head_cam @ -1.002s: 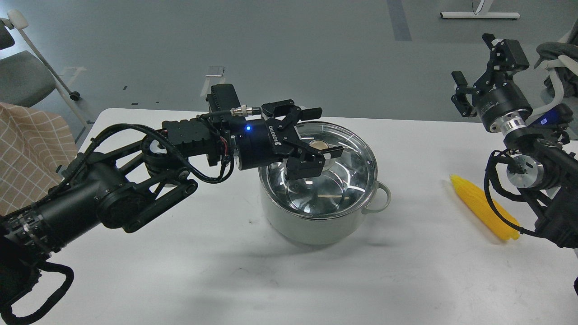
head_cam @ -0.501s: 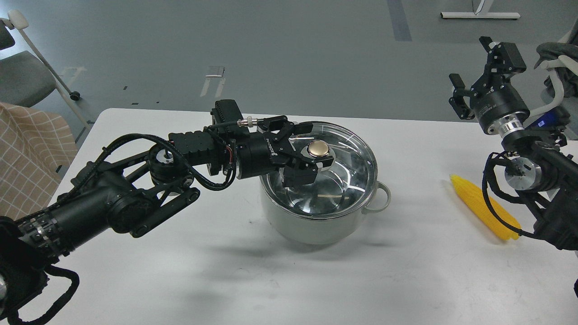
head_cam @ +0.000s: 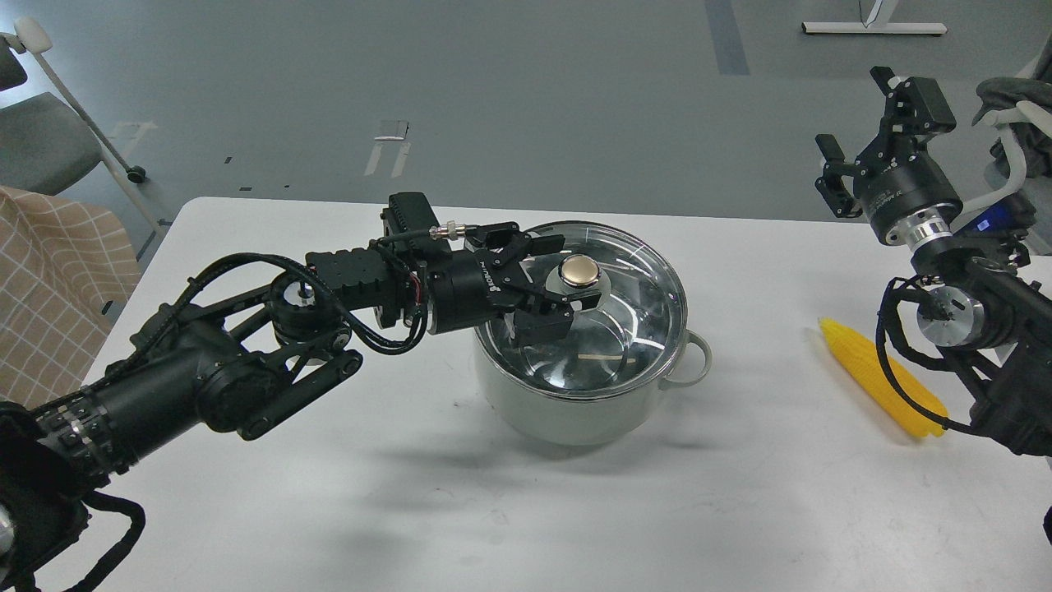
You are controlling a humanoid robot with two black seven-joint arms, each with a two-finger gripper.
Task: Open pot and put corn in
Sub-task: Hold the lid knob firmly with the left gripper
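My gripper will lift the glass lid, and I expect the pale grey-green pot (head_cam: pixel 569 408) to be empty then, because only shiny metal (head_cam: pixel 623 335) shows through the lid.
The pale grey-green pot (head_cam: pixel 567 415) stands mid-table with its glass lid (head_cam: pixel 633 304) on. The gold knob (head_cam: pixel 579 270) shows in the lid's middle. My left gripper (head_cam: pixel 560 281) reaches in from the left just above the lid. It is open, with one finger behind the knob and one in front, the knob at the fingertips. The yellow corn (head_cam: pixel 879 374) lies on the table at the right, partly behind my right arm. My right gripper (head_cam: pixel 852 113) is open and empty, raised high above the table's far right.
The white table (head_cam: pixel 411 510) ends at its far edge just behind the pot. A checked cloth (head_cam: pixel 49 279) hangs at the left edge. A chair (head_cam: pixel 41 140) stands on the floor at upper left.
My left gripper has dropped lower and drawn back left, uncovering the gold knob, which now sits between its open fingers. The right gripper shifted slightly. Pot and corn have not moved.
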